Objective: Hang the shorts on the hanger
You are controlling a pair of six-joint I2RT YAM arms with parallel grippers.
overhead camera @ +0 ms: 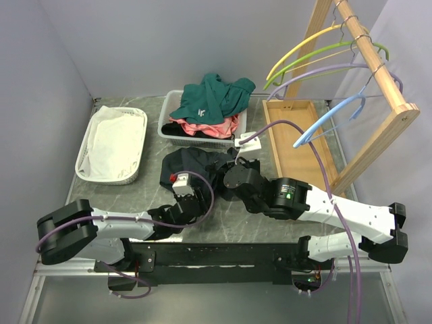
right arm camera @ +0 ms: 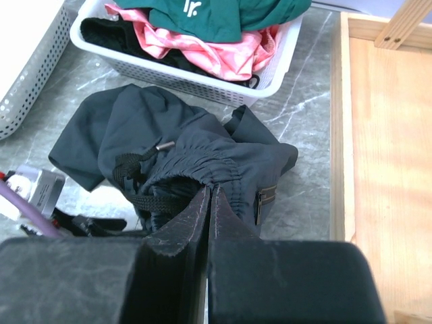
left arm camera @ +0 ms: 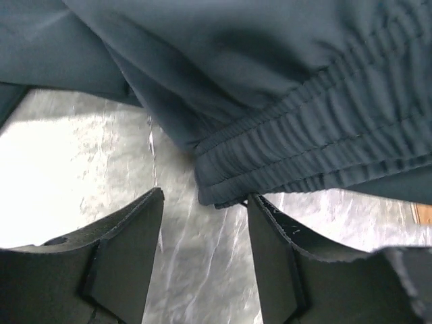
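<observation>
The waistband's corner is just past my left gripper's open fingers, so I should reach farther and grab the waistband before both grippers spread the crumpled shorts.
The dark navy shorts lie crumpled on the marble table in front of the clothes basket. In the right wrist view the shorts show their elastic waistband and black drawstring, and my right gripper is shut on the waistband's rim. My right gripper sits at the heap's right side. My left gripper is at the near edge of the shorts. Its jaws stand open just below the gathered waistband, the right fingertip touching the hem. The light-blue hanger hangs on the rack at the right.
A white basket behind the shorts holds a teal garment and a pink one. A white mesh bin stands at the left. The wooden tray and rack carry yellow, green and lavender hangers at the right.
</observation>
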